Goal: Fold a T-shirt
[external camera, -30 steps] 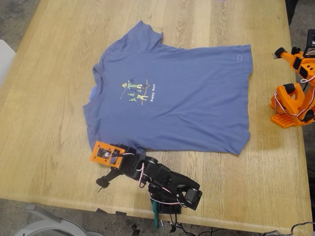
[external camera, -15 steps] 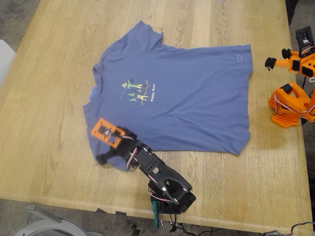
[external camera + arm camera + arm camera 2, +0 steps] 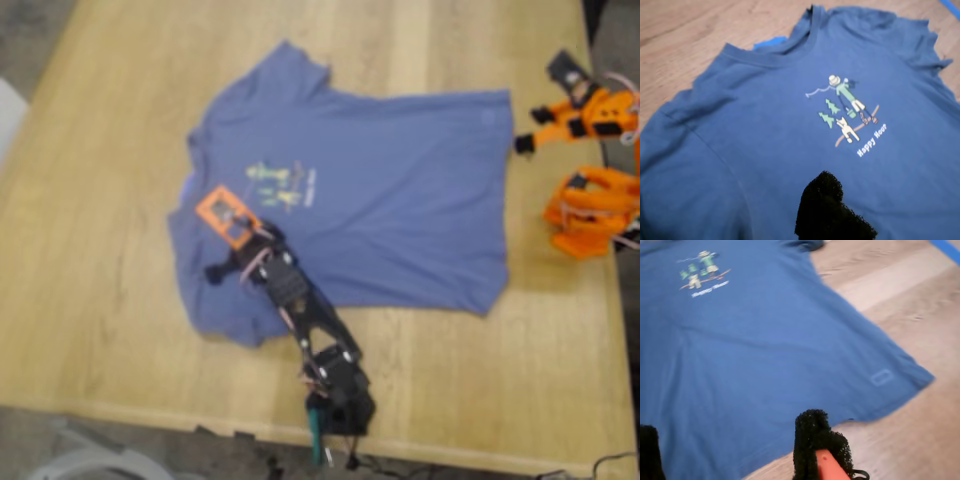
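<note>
My gripper is yet to lift the T-shirt. The light-blue scrap (image 3: 187,189) lies brighter than it under its collar, so the scrap will then stay behind on the wood.
The slate-blue T-shirt (image 3: 380,200) lies flat and face up on the wooden table, collar toward the exterior view's left. Its cartoon chest print (image 3: 280,185) also shows in the first wrist view (image 3: 847,115). My first gripper (image 3: 218,270), on the black arm, hovers over the shirt just below the collar. Only one black fingertip (image 3: 824,200) shows, so I cannot tell its state. My second gripper (image 3: 522,143), on the orange arm, sits beside the hem's far corner. Its jaws stand wide apart over the hem (image 3: 730,427).
A light-blue scrap (image 3: 771,42) peeks out from under the collar. The orange arm's base (image 3: 590,210) stands at the table's edge on the exterior view's right. The black arm's base (image 3: 335,400) stands at the near edge. Bare wood surrounds the shirt.
My first gripper has moved from the bare table by the near sleeve up onto the shirt toward the print. My second gripper has swung toward the hem corner.
</note>
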Controlling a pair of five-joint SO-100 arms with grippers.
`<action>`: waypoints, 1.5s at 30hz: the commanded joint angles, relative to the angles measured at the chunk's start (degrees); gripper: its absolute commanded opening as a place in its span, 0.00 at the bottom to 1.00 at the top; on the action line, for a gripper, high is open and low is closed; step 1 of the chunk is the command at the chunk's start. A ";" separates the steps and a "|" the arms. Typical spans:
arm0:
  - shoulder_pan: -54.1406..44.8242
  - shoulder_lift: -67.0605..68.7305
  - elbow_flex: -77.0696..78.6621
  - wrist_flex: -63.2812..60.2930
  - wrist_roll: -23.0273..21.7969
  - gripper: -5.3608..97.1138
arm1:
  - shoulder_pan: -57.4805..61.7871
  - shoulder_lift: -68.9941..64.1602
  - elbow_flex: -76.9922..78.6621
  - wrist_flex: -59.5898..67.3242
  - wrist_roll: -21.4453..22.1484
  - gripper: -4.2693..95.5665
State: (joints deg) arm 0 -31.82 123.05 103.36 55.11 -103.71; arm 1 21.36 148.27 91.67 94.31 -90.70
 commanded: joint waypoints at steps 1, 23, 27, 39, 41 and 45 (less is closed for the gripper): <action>0.44 -4.48 -10.99 1.49 0.53 0.66 | -4.57 -4.75 -0.53 -3.78 0.70 0.41; -4.48 -59.33 -65.74 1.41 0.97 0.64 | -17.40 -31.55 -9.40 -23.55 2.81 0.40; -3.87 -79.28 -102.83 16.17 2.72 0.65 | -14.59 -33.22 -15.29 -23.38 2.11 0.41; -4.22 -81.21 -100.20 13.27 5.01 0.67 | -11.60 -24.87 3.08 -34.89 4.83 0.41; -4.48 -83.67 -102.13 12.83 4.75 0.67 | -13.10 -23.20 11.60 -44.12 5.98 0.41; -2.02 -87.80 -110.83 17.31 5.36 0.69 | -17.05 -19.78 21.80 -51.68 6.42 0.39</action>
State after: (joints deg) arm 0 -35.42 31.73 0.18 71.72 -99.23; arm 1 5.80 124.63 110.92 45.79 -84.64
